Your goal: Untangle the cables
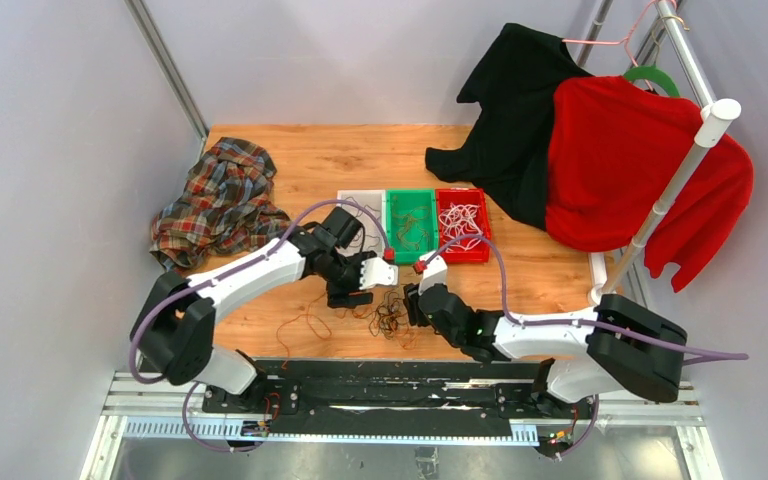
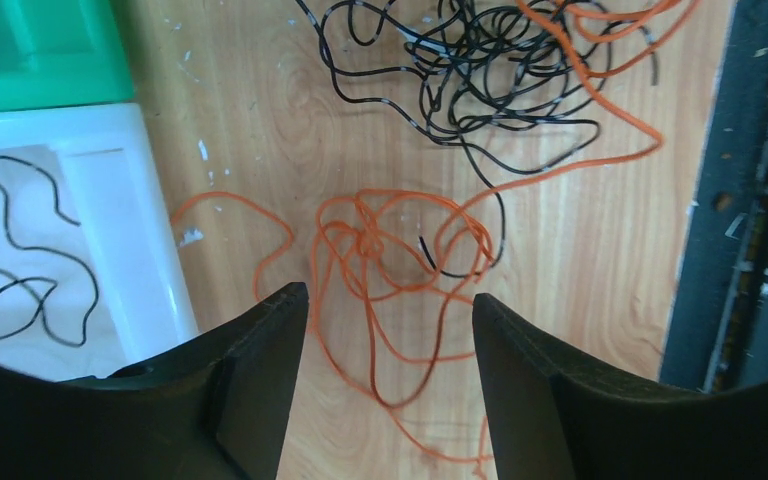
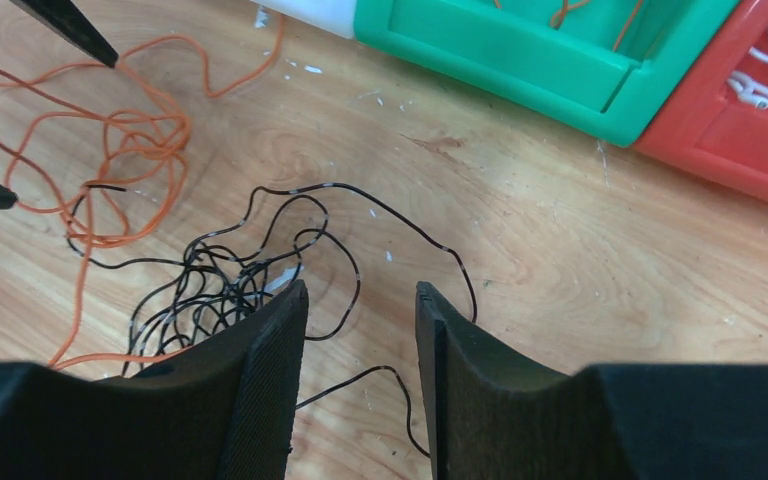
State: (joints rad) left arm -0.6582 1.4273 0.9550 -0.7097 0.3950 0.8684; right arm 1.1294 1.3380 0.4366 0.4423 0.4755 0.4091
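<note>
An orange piece (image 2: pixel 610 103) of cable lies across the black tangle (image 2: pixel 572 56) past my left gripper, so my right gripper should raise that orange piece so that my left gripper can take it and pull.
A black cable tangle (image 1: pixel 392 318) and loose orange cables (image 1: pixel 305 325) lie on the wooden table between my arms. The left gripper (image 1: pixel 352 297) hovers open over the orange knot (image 2: pixel 390 245), whose loops run between its fingers (image 2: pixel 260 350) without being pinched. The black tangle (image 2: pixel 480 70) lies just beyond, one orange strand crossing it. My right gripper (image 3: pixel 362 295) is open low over the table. The black tangle (image 3: pixel 220 285) is at its left finger, and a black strand passes under the gap. Nothing is held.
White (image 1: pixel 360 194), green (image 1: pixel 410 192) and red (image 1: pixel 460 192) bins stand behind the tangle, with sorted cables inside. A plaid shirt (image 1: pixel 220 200) lies at far left. Black and red (image 1: pixel 640 165) garments hang on a rack at right. A black rail (image 1: pixel 390 385) runs along the near edge.
</note>
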